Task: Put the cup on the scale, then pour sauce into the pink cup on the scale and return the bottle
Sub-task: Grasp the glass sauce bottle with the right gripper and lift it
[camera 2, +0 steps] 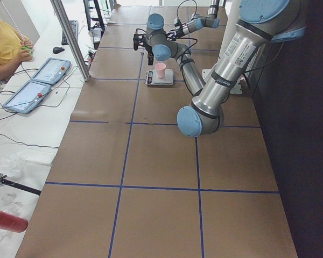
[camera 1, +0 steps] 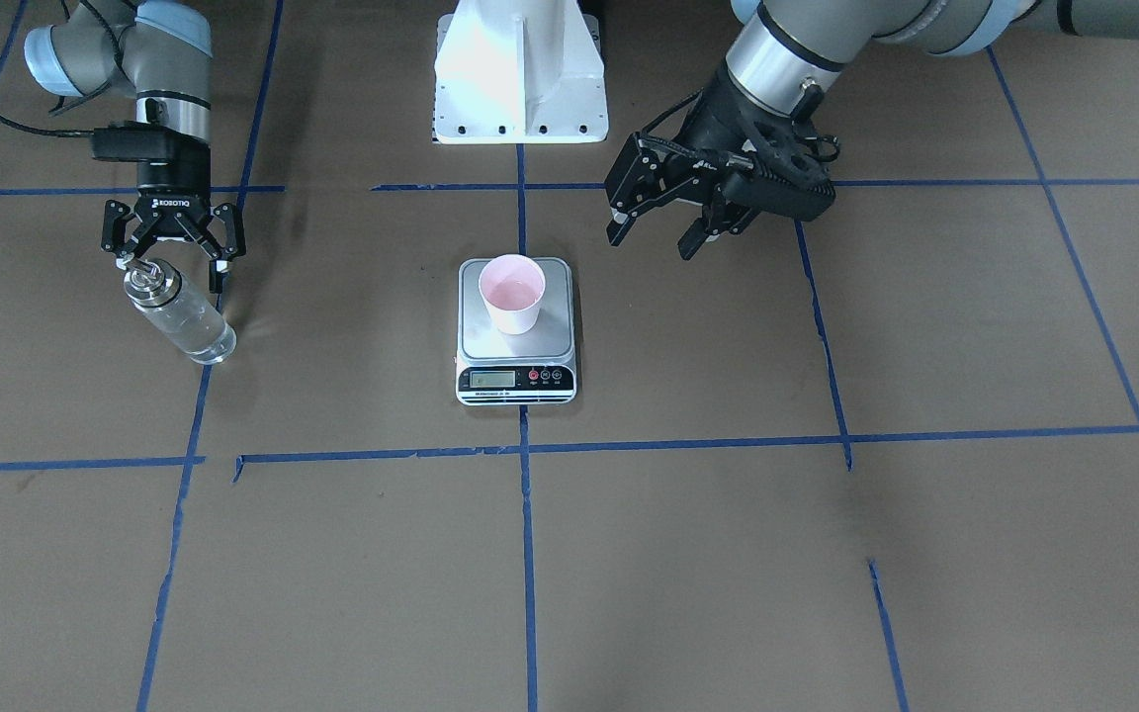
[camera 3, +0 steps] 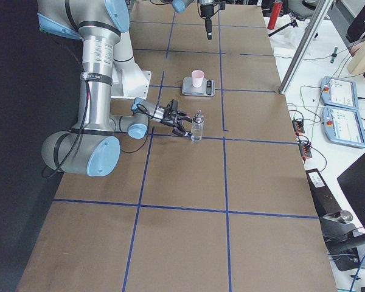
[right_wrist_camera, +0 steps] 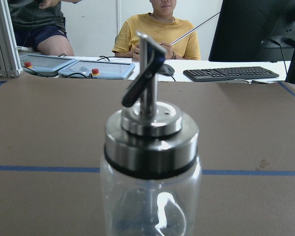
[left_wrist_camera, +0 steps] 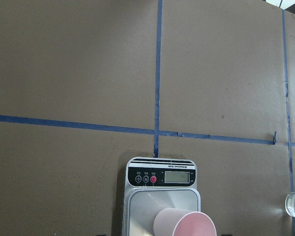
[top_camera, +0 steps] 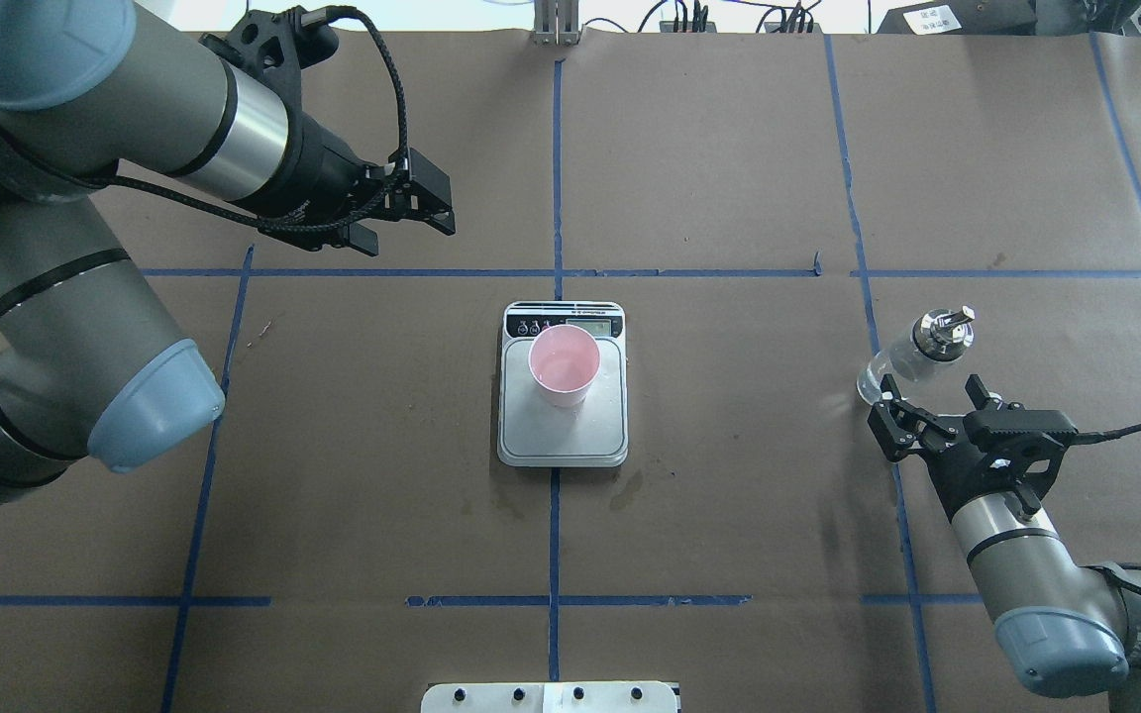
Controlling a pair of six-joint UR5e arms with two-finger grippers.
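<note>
The clear glass bottle [camera 1: 184,314] looks see-through down to its base [camera 1: 216,349]. So I should expect the sauce in it to be as clear as water and to fill it only partway when I pour.
The pale pink cup [camera 1: 513,292] stands upright on the steel plate of the scale [camera 1: 517,381] at the table's middle; both also show in the overhead view, the cup [top_camera: 563,364] on the scale [top_camera: 563,446]. The clear glass bottle [camera 1: 179,316] with its metal spout cap stands on the table on my right side [top_camera: 917,352]. Its sauce is barely visible. My right gripper [top_camera: 930,391] is open right behind the bottle, not gripping it. The bottle [right_wrist_camera: 150,162] fills the right wrist view. My left gripper [top_camera: 407,230] is open and empty, held above the table beyond the scale's left.
The white robot base [camera 1: 520,79] is behind the scale. Blue tape lines [camera 1: 526,554] cross the brown table. Damp stains [top_camera: 630,485] lie beside the scale's near edge. Operators and tablets [camera 3: 340,103] are along the far table side.
</note>
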